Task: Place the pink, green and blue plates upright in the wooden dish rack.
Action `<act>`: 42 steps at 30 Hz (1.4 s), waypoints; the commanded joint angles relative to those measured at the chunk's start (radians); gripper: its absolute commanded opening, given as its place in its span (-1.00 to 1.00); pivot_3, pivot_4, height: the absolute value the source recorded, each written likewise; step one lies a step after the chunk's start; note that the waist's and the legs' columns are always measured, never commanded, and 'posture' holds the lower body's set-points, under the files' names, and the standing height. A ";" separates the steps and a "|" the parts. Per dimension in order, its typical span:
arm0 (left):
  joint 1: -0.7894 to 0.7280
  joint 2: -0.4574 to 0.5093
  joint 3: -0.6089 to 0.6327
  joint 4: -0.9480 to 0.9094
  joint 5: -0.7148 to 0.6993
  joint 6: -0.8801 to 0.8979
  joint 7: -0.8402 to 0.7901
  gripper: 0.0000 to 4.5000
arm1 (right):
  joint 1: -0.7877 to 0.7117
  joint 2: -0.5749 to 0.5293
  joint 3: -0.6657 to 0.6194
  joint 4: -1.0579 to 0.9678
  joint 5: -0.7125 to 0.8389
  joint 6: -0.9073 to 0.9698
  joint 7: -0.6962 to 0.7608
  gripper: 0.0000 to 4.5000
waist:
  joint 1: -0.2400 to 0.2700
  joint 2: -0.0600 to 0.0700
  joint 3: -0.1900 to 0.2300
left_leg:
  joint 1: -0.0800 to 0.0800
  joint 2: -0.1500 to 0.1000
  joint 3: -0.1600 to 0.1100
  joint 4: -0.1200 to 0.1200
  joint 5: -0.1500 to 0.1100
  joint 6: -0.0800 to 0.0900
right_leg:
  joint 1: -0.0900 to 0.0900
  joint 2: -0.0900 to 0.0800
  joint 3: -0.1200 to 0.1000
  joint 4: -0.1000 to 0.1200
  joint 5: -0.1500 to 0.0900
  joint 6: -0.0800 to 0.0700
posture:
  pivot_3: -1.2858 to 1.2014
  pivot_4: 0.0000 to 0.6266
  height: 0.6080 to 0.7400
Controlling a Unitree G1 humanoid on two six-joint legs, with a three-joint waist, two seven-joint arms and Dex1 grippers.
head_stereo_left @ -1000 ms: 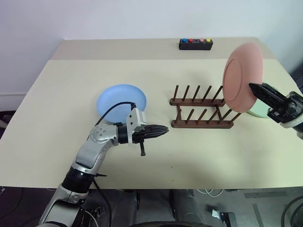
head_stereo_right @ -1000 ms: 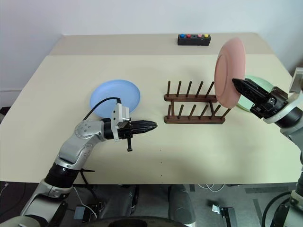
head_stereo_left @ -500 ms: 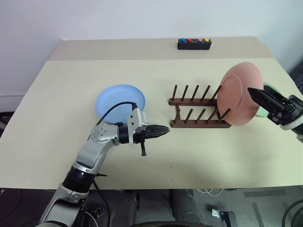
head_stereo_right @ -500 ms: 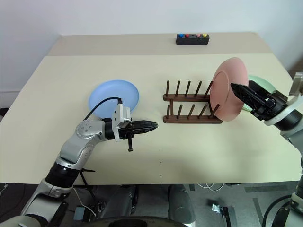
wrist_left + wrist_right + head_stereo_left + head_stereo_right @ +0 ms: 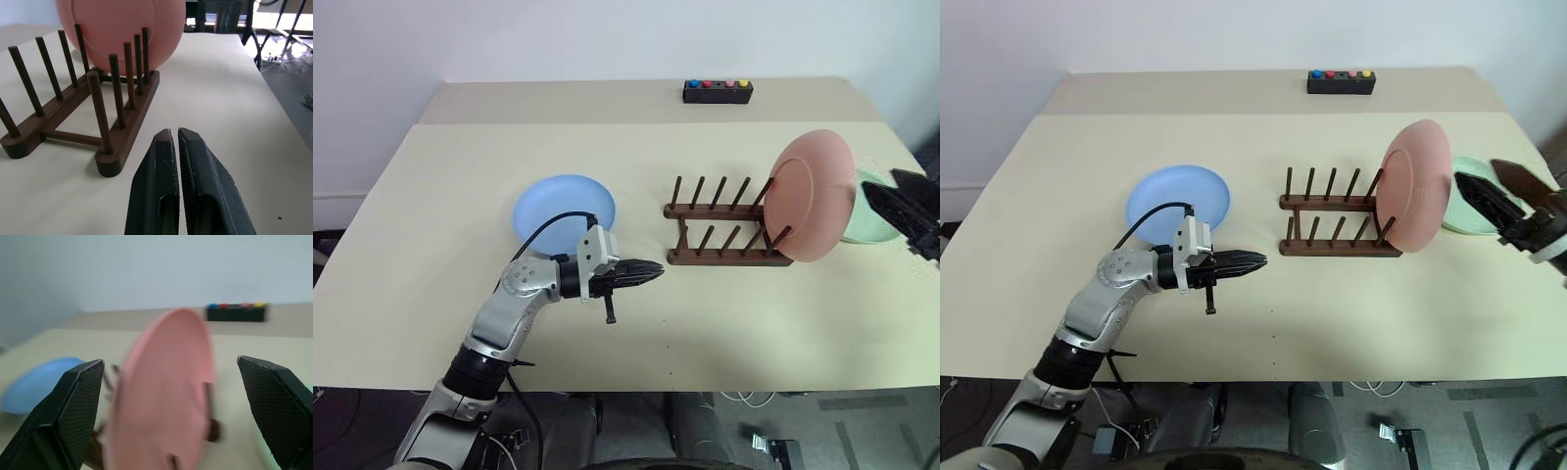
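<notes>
The pink plate [image 5: 811, 196] stands by itself between the rack's pegs, so my open right gripper should keep going down to the green plate's near rim [image 5: 871, 241] and close there.
The pink plate [image 5: 813, 196] stands on edge, leaning slightly, between the last pegs at the right end of the wooden dish rack [image 5: 729, 233]. My right gripper [image 5: 1477, 172] is drawing away to the right of it, open and empty, its fingers [image 5: 73, 401] spread wide and clear of the pink plate [image 5: 161, 391]. The green plate [image 5: 1474, 211] lies flat behind and right of the rack, partly hidden by the pink one. The blue plate [image 5: 565, 209] lies flat left of the rack. My left gripper [image 5: 646, 271] is shut and empty, level above the table, pointing at the rack [image 5: 98, 122].
A small black box with coloured buttons [image 5: 718, 91] sits near the table's far edge. The table's right edge is close behind my right gripper. Open tabletop lies in front of the rack and on the left side.
My right gripper lowered the pink plate into the rack's right end, opened, let it go and drew back to the right. The left arm has not moved.
</notes>
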 commanded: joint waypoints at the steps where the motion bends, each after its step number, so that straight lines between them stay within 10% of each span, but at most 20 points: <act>1: 0.001 0.002 0.013 -0.032 -0.007 -0.013 0.005 -0.93 | 0.052 -0.052 -0.022 0.037 -0.143 -0.097 0.012 0.97 | -0.001 0.000 0.000 | 0.000 0.000 0.000 0.000 0.000 0.000 | 0.000 0.000 0.000 0.000 0.000 0.000 | 0.03 -0.52 1.00; 10: -0.046 0.006 0.026 0.010 -0.015 -0.015 -0.016 -0.93 | 0.007 -0.145 0.388 0.323 -0.729 -0.557 -0.065 0.97 | -0.009 0.001 0.000 | 0.001 0.000 0.002 0.000 0.000 0.000 | 0.000 0.000 0.001 0.000 0.000 0.000 | 0.03 -0.52 1.00; 21: -0.022 0.023 0.026 -0.031 -0.012 -0.004 -0.015 -0.93 | -0.340 -0.105 0.680 0.874 -1.036 -0.879 -0.211 0.97 | -0.008 0.002 -0.001 | 0.001 0.000 0.002 0.000 0.000 0.000 | 0.000 0.000 0.001 0.000 0.000 0.000 | 0.03 -0.52 1.00; 24: -0.018 0.023 0.027 -0.039 -0.010 0.000 -0.010 -0.93 | -0.413 -0.093 0.710 0.996 -1.064 -0.913 -0.244 0.59 | -0.008 0.002 -0.001 | 0.002 0.000 0.002 0.000 0.000 0.000 | 0.001 0.000 0.001 0.000 0.000 0.000 | 0.03 -0.52 1.00; 31: -0.008 0.030 0.026 -0.048 -0.005 0.002 0.000 -0.93 | -0.421 -0.084 0.717 1.067 -1.057 -0.976 -0.260 -0.98 | -0.007 0.002 -0.001 | 0.002 0.000 0.002 0.000 0.000 0.000 | 0.001 0.000 0.001 0.000 0.000 0.000 | 0.03 -0.52 1.00; 42: -0.004 0.029 0.019 -0.042 0.000 -0.002 0.001 -0.93 | -0.187 -0.183 0.492 0.654 -1.031 -0.945 -0.461 -0.98 | -0.007 0.006 0.000 | 0.002 -0.001 0.002 0.000 0.000 0.000 | 0.001 0.000 0.002 0.000 0.000 0.000 | 0.03 -0.52 1.00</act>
